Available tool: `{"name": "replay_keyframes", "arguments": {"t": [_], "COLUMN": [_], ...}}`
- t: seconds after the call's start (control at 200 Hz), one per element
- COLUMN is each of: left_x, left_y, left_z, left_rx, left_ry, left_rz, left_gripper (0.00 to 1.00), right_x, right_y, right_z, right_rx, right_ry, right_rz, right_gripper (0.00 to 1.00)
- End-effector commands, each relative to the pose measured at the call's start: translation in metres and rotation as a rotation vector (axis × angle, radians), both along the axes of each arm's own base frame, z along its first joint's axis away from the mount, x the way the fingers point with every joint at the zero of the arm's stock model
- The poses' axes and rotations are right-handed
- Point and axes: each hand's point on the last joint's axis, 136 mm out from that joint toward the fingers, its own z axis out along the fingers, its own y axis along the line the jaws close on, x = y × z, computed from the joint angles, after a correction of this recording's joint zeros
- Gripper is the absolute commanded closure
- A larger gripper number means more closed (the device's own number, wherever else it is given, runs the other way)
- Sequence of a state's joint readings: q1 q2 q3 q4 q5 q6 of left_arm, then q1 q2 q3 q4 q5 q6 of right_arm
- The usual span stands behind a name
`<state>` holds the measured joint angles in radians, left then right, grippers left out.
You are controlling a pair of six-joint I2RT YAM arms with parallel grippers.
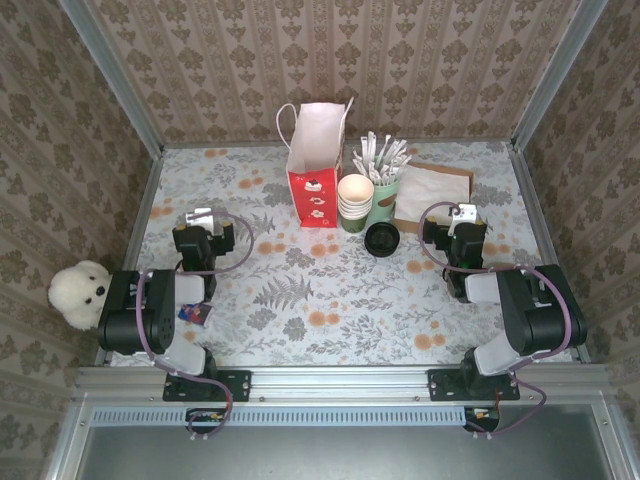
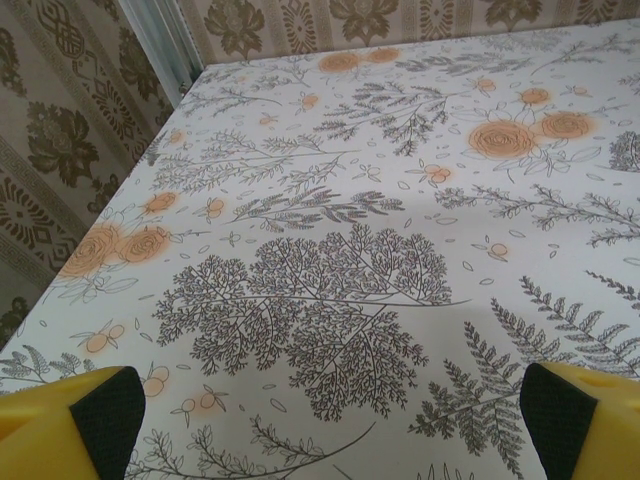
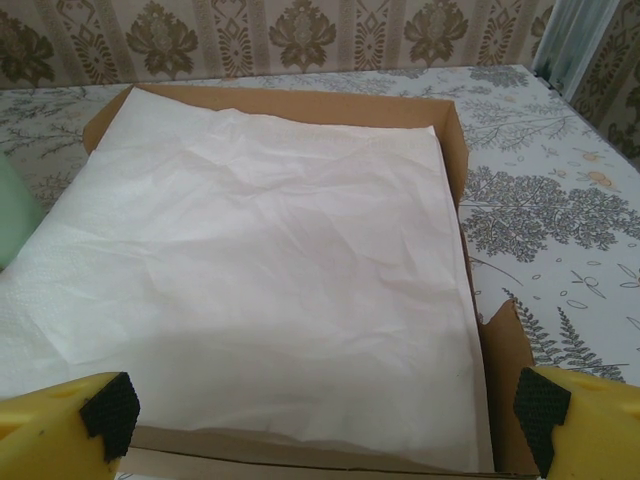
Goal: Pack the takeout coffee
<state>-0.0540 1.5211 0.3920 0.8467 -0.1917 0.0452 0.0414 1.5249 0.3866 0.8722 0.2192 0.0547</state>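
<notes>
My open right gripper keeps going toward the takeout coffee cup's rim (image 1: 356, 202) and will close on it with one finger inside and one outside, as the cup's opening faces up.
The takeout coffee cup (image 1: 355, 190), green-walled with a pale cream rim and inside, tops a short stack right of the red and white gift bag (image 1: 314, 165), which stands open at the back middle. My left gripper (image 1: 202, 218) rests low at the left, well apart from both. In the left wrist view the left gripper (image 2: 330, 425) is open over bare floral tablecloth. My right gripper (image 1: 462, 215) sits right of the cup. From its wrist view the right gripper (image 3: 325, 415) stands open just in front of the white napkins (image 3: 270, 260), nothing between its fingers.
A green cup of white wrapped sticks (image 1: 384, 180) stands beside the stack, with a flat black disc (image 1: 381, 238) in front. A cardboard box (image 1: 437, 190) holds the napkins. A white teddy bear (image 1: 80, 292) and a small blue packet (image 1: 195, 313) lie by the left arm.
</notes>
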Motion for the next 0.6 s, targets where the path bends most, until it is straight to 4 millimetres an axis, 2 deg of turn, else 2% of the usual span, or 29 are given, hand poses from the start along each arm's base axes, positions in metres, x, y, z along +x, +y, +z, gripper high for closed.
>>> {"name": "replay_keyframes", "arguments": {"t": [0.0,0.045,0.06,0.1,0.17,0.25,0.325,0.365,0.455,0.545,0.55,0.595], "left_x": [-0.003,-0.006,-0.007,-0.011,-0.020,-0.032,-0.042,-0.047,-0.058,-0.060,-0.060,-0.060], "left_y": [-0.003,-0.003,-0.003,-0.003,-0.003,-0.003,-0.005,-0.008,-0.020,-0.049,-0.050,-0.065], "left_z": [0.031,0.044,0.049,0.063,0.088,0.113,0.126,0.129,0.121,0.108,0.107,0.101], "left_rx": [0.013,0.030,0.035,0.037,0.016,-0.039,-0.148,-0.214,-0.381,-0.526,-0.531,-0.576], "left_ry": [-0.039,-0.045,-0.049,-0.072,-0.107,-0.127,-0.120,-0.105,-0.025,0.067,0.073,0.118], "left_rz": [0.007,0.021,0.024,0.052,0.090,0.156,0.195,0.209,0.247,0.196,0.195,0.162], "left_gripper": [0.00,0.00,0.00,0.00,0.00,0.00,0.00,0.00,0.00,0.00,0.00,0.00], "right_x": [-0.001,-0.004,-0.006,-0.009,-0.018,-0.024,-0.032,-0.036,-0.046,-0.050,-0.049,-0.051], "right_y": [0.009,0.006,0.005,0.000,-0.005,0.011,0.038,0.050,0.081,0.118,0.120,0.135], "right_z": [0.020,0.024,0.033,0.041,0.047,0.062,0.076,0.085,0.096,0.102,0.107,0.103], "right_rx": [0.008,0.013,0.016,0.042,0.136,0.248,0.388,0.453,0.607,0.696,0.697,0.722], "right_ry": [-0.032,-0.013,-0.025,-0.005,0.082,0.118,0.132,0.144,0.221,0.325,0.321,0.377], "right_rz": [0.060,0.040,0.030,-0.011,-0.084,-0.072,-0.024,-0.022,-0.037,-0.030,-0.025,-0.051], "right_gripper": [0.00,0.00,0.00,0.00,0.00,0.00,0.00,0.00,0.00,0.01,0.01,0.03]}}
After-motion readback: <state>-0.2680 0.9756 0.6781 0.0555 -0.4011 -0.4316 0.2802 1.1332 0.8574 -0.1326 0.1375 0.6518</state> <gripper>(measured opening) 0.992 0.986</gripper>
